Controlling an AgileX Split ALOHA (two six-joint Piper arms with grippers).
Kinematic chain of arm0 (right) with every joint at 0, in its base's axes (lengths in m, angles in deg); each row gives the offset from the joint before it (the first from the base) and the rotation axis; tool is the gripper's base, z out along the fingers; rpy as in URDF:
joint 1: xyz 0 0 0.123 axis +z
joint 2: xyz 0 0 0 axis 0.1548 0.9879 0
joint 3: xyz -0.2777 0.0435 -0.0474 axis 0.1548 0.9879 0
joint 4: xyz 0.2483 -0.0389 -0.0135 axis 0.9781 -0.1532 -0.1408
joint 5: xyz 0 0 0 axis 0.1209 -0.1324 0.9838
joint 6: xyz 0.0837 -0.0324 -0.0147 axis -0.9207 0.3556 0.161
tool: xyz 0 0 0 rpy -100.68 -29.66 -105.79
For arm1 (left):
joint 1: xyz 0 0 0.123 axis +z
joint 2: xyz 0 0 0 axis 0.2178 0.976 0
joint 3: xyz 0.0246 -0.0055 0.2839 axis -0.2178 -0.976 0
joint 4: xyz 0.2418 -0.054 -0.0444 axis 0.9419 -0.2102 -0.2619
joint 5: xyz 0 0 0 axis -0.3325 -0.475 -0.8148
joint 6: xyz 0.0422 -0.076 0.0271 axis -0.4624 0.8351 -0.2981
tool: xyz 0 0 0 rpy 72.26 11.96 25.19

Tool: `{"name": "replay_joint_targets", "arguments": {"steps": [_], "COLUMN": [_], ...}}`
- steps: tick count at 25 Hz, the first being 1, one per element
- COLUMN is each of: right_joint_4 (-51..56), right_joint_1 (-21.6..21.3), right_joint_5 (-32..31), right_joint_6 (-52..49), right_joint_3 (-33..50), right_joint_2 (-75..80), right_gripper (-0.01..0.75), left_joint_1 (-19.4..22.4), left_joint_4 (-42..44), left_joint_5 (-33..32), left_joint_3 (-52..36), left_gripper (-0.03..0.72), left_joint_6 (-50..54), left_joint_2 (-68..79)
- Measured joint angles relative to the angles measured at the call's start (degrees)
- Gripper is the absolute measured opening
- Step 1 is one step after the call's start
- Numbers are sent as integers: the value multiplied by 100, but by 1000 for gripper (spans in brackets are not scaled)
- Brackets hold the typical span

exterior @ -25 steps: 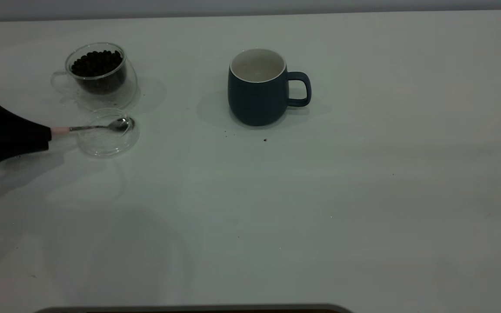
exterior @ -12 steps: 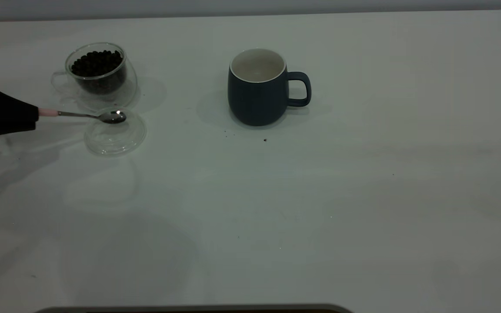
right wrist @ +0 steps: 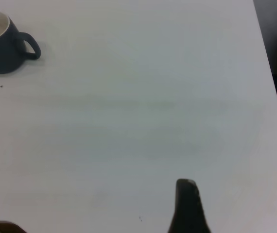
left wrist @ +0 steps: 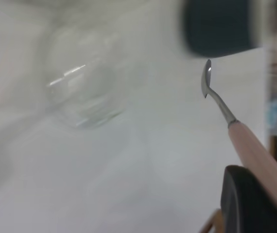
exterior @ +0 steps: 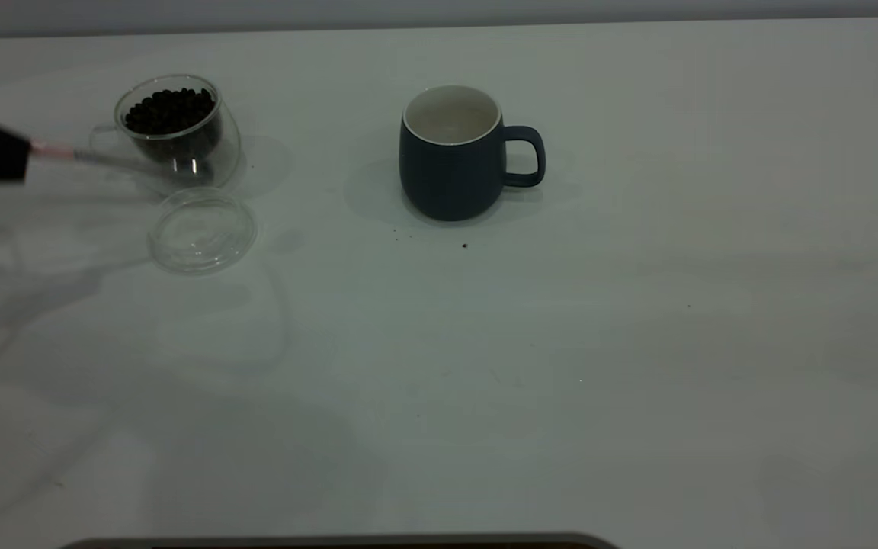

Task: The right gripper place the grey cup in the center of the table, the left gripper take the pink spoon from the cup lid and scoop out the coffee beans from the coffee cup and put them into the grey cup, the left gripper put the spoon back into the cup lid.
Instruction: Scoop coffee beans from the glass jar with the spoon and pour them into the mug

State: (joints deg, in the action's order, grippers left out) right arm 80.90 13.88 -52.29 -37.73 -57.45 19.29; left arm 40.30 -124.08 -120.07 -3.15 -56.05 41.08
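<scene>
The spoon's empty bowl [exterior: 158,168] is hanging in front of the glass coffee cup, so my left gripper needs to move the spoon's bowl forward over the coffee cup's rim and into the coffee beans [exterior: 170,111].
My left gripper [exterior: 16,156] is at the table's left edge, shut on the pink handle of the spoon [exterior: 54,150]. It holds the spoon in the air; the metal bowl, blurred, reaches in front of the glass coffee cup [exterior: 172,126] full of dark beans. The clear cup lid [exterior: 201,231] lies empty on the table just in front of that cup. The dark grey cup [exterior: 450,175] stands upright and empty near the table's middle. The left wrist view shows the spoon [left wrist: 217,99], my left gripper [left wrist: 257,204], the lid [left wrist: 87,92] and the grey cup [left wrist: 218,26]. My right gripper [right wrist: 187,208] is parked off to the right.
A few dark crumbs [exterior: 464,245] lie on the white table [exterior: 561,366] in front of the grey cup. The right wrist view shows the grey cup [right wrist: 0,53] far off and the table's edge [right wrist: 269,73].
My left gripper lifted the spoon out of the lid and moved it back and up toward the coffee cup. The lid shifted slightly to the right and now lies empty.
</scene>
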Motion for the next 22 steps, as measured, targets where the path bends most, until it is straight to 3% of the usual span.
{"name": "replay_joint_targets", "arguments": {"steps": [10, 16, 22], "right_joint_4": [0, 0, 0], "right_joint_1": [0, 0, 0], "right_joint_5": [0, 0, 0], "right_joint_6": [0, 0, 0], "right_joint_3": [0, 0, 0], "right_joint_2": [0, 0, 0], "right_gripper": [572, 572, 571], "left_joint_1": [0, 0, 0], "left_joint_4": [-23, 22, -51], "left_joint_5": [-317, 441, 598], "left_joint_3": [1667, 1716, 1716], "left_gripper": [125, 125, 125], "left_joint_6": [674, 718, 684], "left_joint_2": [-7, 67, 591]}}
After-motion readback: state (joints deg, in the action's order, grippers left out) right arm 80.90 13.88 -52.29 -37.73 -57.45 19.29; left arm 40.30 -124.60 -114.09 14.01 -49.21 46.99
